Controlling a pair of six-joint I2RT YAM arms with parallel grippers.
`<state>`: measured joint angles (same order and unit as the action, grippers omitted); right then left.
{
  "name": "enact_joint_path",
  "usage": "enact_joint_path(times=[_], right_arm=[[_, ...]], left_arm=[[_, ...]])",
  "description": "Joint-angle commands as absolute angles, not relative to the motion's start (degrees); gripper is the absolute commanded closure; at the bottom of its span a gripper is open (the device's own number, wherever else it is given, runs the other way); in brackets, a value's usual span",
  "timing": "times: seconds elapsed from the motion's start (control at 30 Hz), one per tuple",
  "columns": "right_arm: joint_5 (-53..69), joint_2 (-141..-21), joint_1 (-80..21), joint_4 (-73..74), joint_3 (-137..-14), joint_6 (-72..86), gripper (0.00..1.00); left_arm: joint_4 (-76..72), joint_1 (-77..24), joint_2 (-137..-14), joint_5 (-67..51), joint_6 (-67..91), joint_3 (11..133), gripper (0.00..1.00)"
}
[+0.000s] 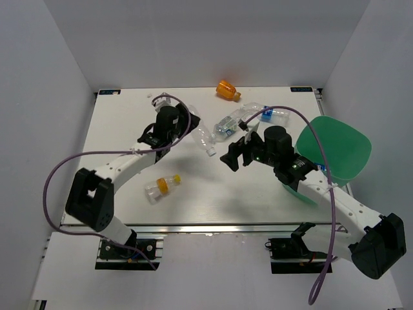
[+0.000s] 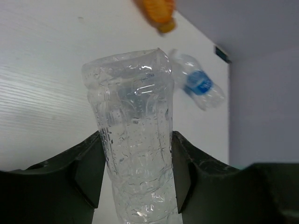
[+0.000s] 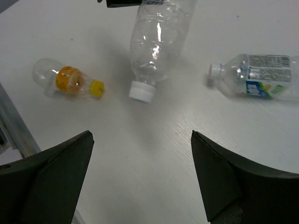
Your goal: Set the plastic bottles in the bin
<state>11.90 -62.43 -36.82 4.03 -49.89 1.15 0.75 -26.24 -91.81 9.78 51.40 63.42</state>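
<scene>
My left gripper is a long way from the green bin (image 1: 334, 150), so it should pass the long clear bottle to my right gripper and then pick up the small clear bottle (image 1: 161, 187).
My left gripper (image 1: 189, 124) (image 2: 135, 156) is shut on the long clear bottle (image 1: 204, 138) (image 2: 133, 140) (image 3: 159, 42), a finger pressed on each side; its white cap (image 3: 141, 92) points toward my right arm. My right gripper (image 1: 231, 159) (image 3: 142, 154) hangs open just past that cap, holding nothing. The blue-labelled bottle (image 1: 227, 124) (image 3: 254, 77) lies on the table beyond it. The stubby orange bottle (image 1: 226, 90) (image 2: 156, 11) lies at the far edge. The small clear yellow-capped bottle (image 1: 161, 186) (image 3: 67, 80) lies at front left. The green bin (image 1: 352, 139) stands at the right edge.
Another clear bottle with a bright blue label (image 1: 270, 115) (image 2: 200, 85) lies next to the blue-labelled one, under my right arm's purple cable (image 1: 310, 129). Grey walls close in the white table (image 1: 193, 206) at the back and sides.
</scene>
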Motion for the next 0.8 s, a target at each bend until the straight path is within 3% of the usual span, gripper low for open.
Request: enact_joint_path(times=[0.0,0.4,0.43,0.47,0.53,0.57,0.6,0.67,0.7,0.77], right_arm=[[19.16,-64.07,-37.62,-2.28,-52.38,2.11,0.11],[18.89,-70.22,-38.58,-12.38,-52.03,10.37,0.11],[19.33,-70.40,-38.58,-13.09,-51.86,10.89,0.13],[19.94,-70.49,-38.58,-13.70,-51.51,11.42,0.26],[19.52,-70.23,-38.67,-14.76,-51.24,12.83,0.49],[18.99,-69.88,-38.67,-14.85,-50.63,13.18,0.68],[18.29,-69.09,-38.67,-14.77,-50.36,13.71,0.74],[14.78,-67.95,-38.67,-13.72,-49.92,14.32,0.80],[13.55,-66.63,-38.67,-13.01,-50.01,14.94,0.82],[6.10,-65.05,-38.58,-9.33,-50.71,15.82,0.83]], left_arm=[[-5.70,-31.00,-83.95,10.19,50.89,60.57,0.83],[-12.66,-42.44,-74.18,14.94,52.03,54.58,0.82],[-12.92,-42.80,-74.27,14.51,51.94,54.67,0.81],[-13.01,-43.15,-74.27,14.24,51.60,54.84,0.81],[-13.27,-43.94,-74.44,13.71,50.37,55.37,0.72],[-12.84,-44.29,-74.53,13.62,50.10,55.63,0.64],[-12.57,-44.38,-74.44,13.45,49.58,55.81,0.45],[-11.44,-44.56,-74.01,13.45,48.61,56.16,0.21],[-10.99,-44.56,-73.57,14.14,48.17,56.08,0.02],[-7.76,-44.56,-71.81,16.25,46.85,56.77,0.02]])
